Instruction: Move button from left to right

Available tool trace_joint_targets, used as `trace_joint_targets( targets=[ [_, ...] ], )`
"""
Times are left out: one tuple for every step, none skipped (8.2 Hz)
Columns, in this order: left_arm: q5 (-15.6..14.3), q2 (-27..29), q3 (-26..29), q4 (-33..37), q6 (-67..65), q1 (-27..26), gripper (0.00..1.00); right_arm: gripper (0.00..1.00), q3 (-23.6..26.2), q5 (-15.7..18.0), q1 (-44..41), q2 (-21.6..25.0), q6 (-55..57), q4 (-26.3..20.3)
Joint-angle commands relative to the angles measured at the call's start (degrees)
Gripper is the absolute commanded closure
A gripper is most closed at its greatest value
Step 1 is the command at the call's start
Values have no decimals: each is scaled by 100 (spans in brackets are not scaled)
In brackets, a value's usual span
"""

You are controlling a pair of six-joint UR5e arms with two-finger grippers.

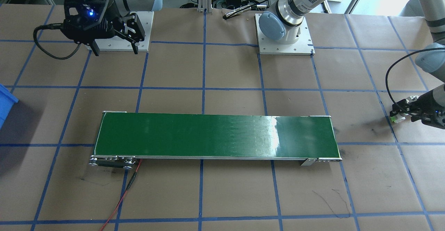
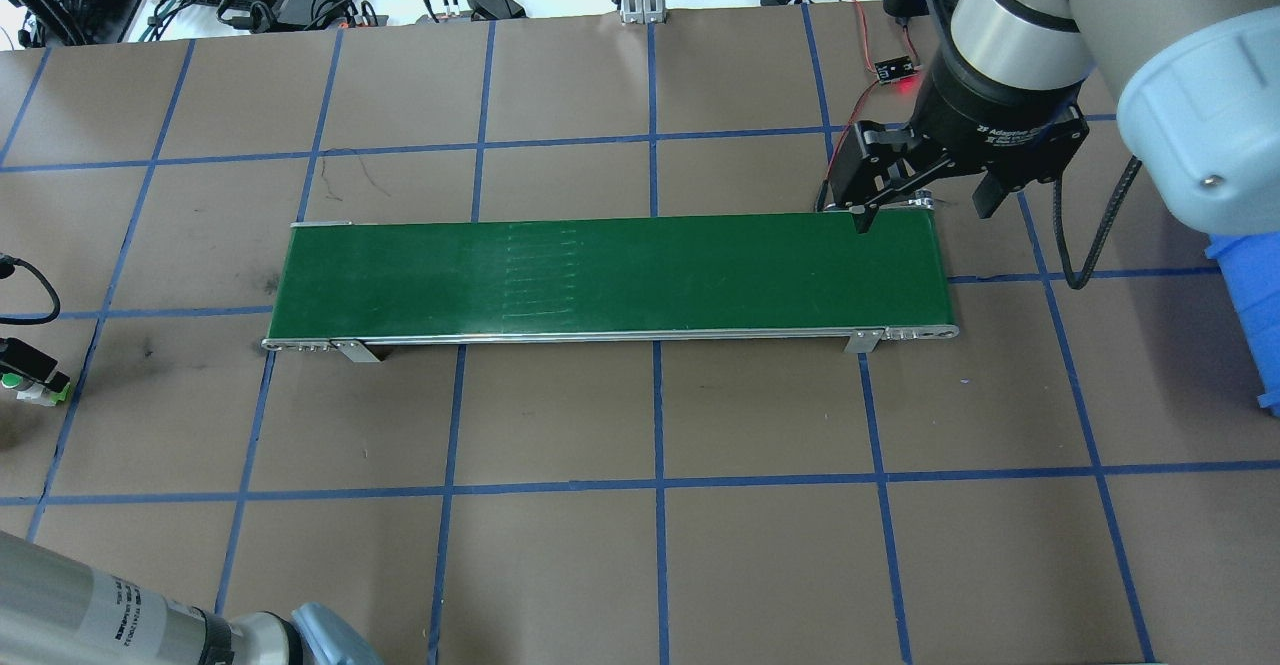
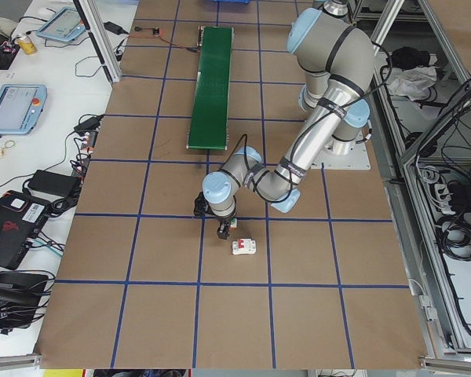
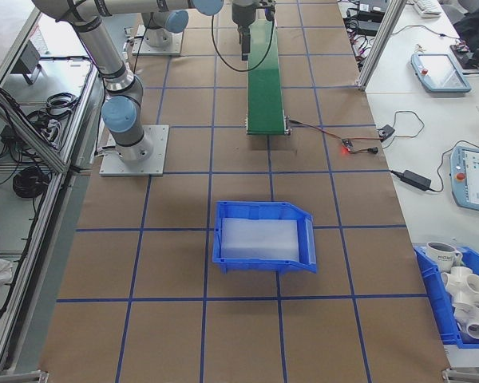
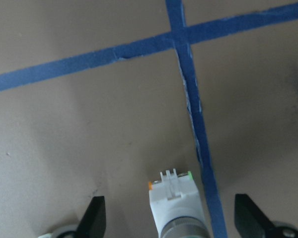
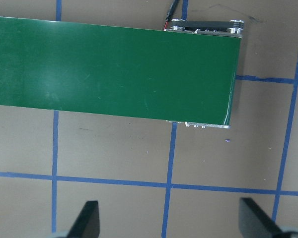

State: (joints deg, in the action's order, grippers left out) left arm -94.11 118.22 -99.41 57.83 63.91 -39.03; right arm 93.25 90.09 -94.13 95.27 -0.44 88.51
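The green conveyor belt should carry the button toward the robot's right gripper when the robot puts the button down, since a red wire reaches the belt's motor.
The button, with a white body and a light-green base, lies on the brown paper at the table's left end, beside a blue tape line. My left gripper is low over it and open, one finger wide on each side and neither touching it. From overhead the button shows at the left edge, and it sits at the right edge of the front-facing view. My right gripper hangs open and empty above the right end of the green conveyor belt.
A grey-white circuit breaker with a red lever lies just beyond the left gripper. A blue bin stands past the conveyor's right end. A red wire runs from the conveyor's motor end across the paper.
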Motion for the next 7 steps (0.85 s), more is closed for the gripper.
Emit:
trace_joint_targets(
  targets=[
    [15,43,9,-70,-27,0,22,0,0,0,0,0,0,0],
    [15,43,-8,-62,-62,-8,33,0,0,0,0,0,-9,0],
    [15,43,-9,-35,-202,0,43,0,0,0,0,0,-9,0],
    [15,52,-9,-18,-342,0,46,0,0,0,0,0,-9,0],
    [15,43,-9,-18,-361,0,46,0,0,0,0,0,-9,0],
    [15,52,-9,-18,-422,0,51,0,0,0,0,0,-9,0],
    [15,43,-9,0,-554,0,54,0,0,9,0,0,-9,0]
  ],
)
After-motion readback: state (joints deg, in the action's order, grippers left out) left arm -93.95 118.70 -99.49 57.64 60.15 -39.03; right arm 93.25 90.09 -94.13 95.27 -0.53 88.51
